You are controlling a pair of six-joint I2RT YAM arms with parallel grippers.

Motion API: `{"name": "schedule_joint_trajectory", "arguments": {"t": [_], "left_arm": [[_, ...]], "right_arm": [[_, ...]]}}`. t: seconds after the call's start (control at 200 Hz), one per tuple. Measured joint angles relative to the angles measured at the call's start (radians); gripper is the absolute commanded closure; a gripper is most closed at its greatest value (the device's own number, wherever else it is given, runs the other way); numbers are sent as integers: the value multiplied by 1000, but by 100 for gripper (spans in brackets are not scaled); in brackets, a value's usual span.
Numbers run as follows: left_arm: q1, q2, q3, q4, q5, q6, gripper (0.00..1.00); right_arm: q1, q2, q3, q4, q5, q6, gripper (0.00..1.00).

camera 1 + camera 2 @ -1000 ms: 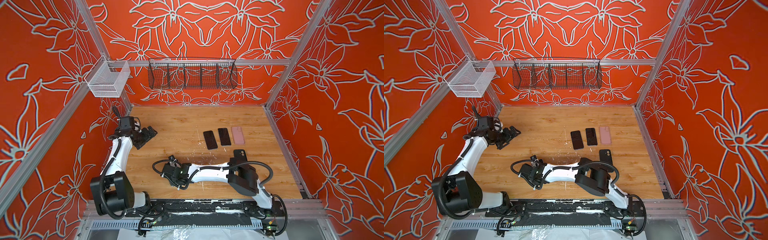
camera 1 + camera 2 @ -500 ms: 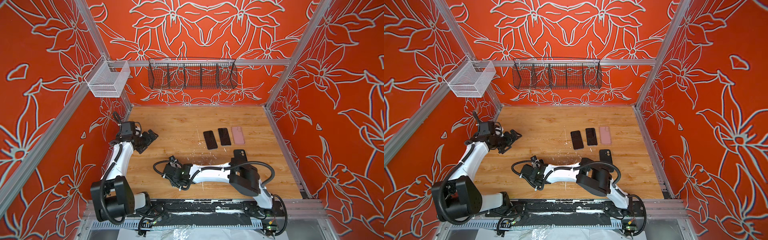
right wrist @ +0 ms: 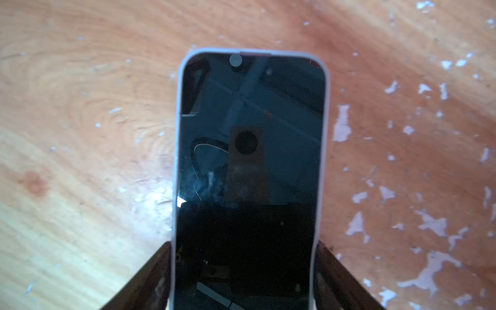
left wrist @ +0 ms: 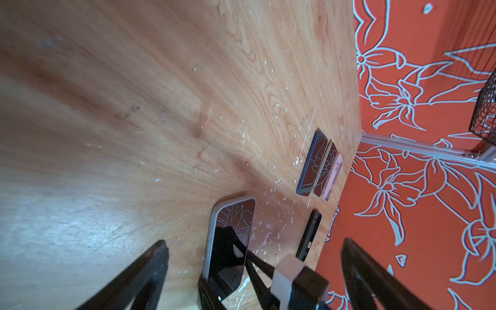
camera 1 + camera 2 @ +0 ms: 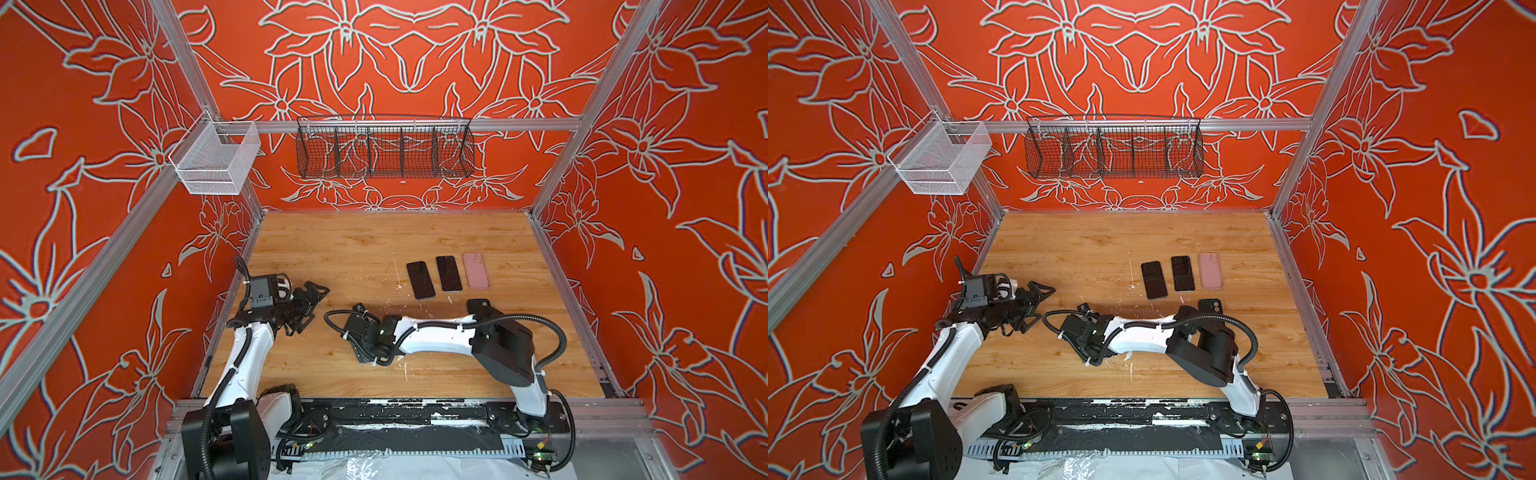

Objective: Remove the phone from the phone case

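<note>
My left gripper has its open fingers facing that side (image 4: 210, 243) while my right gripper holds the phone case, so it should keep moving toward the phone case's near side and close there.
A black-screened phone (image 3: 249, 134) sits in a pale grey phone case (image 3: 177, 161), face up, low over the wooden table (image 5: 374, 241). My right gripper (image 3: 243, 255) is shut on the case's two long sides near one end. In both top views the right gripper (image 5: 368, 355) (image 5: 1090, 357) points down at the table's middle front and hides the phone. My left gripper (image 5: 313, 307) (image 5: 1038, 306) is open and empty, a short way to the left of it. In the left wrist view the cased phone (image 4: 230, 228) lies ahead between the spread left fingers (image 4: 150, 268).
Two black phones (image 5: 420, 279) (image 5: 449, 273) and a pink case (image 5: 476, 270) lie side by side at the right middle. A black case (image 5: 478, 305) lies partly under the right arm. A black wire basket (image 5: 384, 151) and a white mesh basket (image 5: 216, 162) hang on the walls.
My left gripper has moved from the left wall toward the front and slightly right, closer to the right gripper, still open. The right arm and the phone have moved a little to the right and toward the back.
</note>
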Motion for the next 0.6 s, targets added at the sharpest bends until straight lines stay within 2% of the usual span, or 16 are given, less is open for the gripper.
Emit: {"name": "schedule_joint_trajectory", "arguments": {"t": [0.31,0.47,0.601], "left_arm": [[-209,13,-103,165,46,-80,3],[-280,49,-143,251,45,-120,0],[-328,71,-146,301,38,-140,6]], "right_arm": [[-63,-106,-76,27,-86,-3,41],[-71,-171,-86,49,-120,-3,41],[-79,-214,-94,59,-146,-3,41]]}}
